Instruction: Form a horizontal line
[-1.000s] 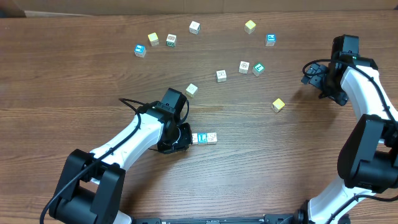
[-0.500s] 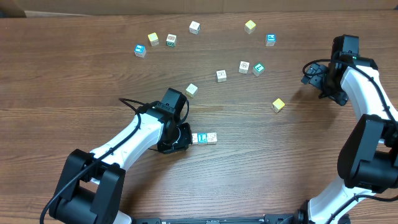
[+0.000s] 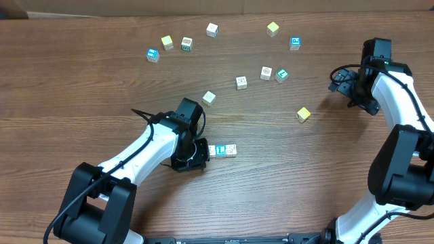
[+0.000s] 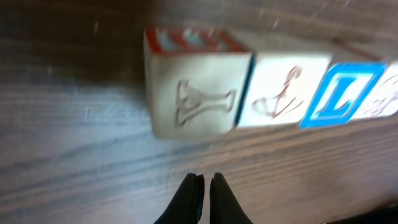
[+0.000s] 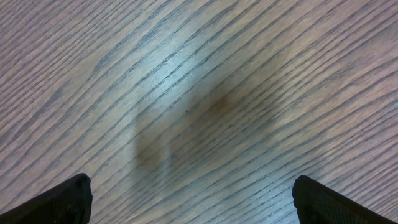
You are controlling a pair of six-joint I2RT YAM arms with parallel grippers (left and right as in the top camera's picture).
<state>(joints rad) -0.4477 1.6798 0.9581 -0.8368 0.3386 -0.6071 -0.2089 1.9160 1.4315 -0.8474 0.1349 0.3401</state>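
My left gripper faces the red-topped cube's front [image 4: 196,99], where pushes would skew the row, so next I back away and press the cube's loose end [image 4: 148,84] along the row.
Four pale letter cubes abut in a row in the left wrist view: a red-topped cube [image 4: 194,93], a red-marked cube [image 4: 281,92], the blue "L" cube [image 4: 339,99] and a tan cube [image 4: 387,93] cut by the right edge. In the overhead view the blue "L" cube [image 3: 218,150], the tan cube and part of the red-marked cube [image 3: 231,150] show; the row's left end is hidden under my left gripper [image 3: 199,154]. That gripper [image 4: 204,182] is shut and empty, just in front of the row, not touching it. My right gripper [image 3: 347,84] is open and empty over bare wood [image 5: 199,202].
Loose cubes lie scattered across the far half of the table: a blue one [image 3: 152,54], yellow ones [image 3: 167,42] [image 3: 272,28] [image 3: 303,114], a teal one [image 3: 281,74], a pale one [image 3: 209,97] near my left arm, and several more.
My left gripper has shifted slightly toward the front edge. The cubes and the right arm have not moved.
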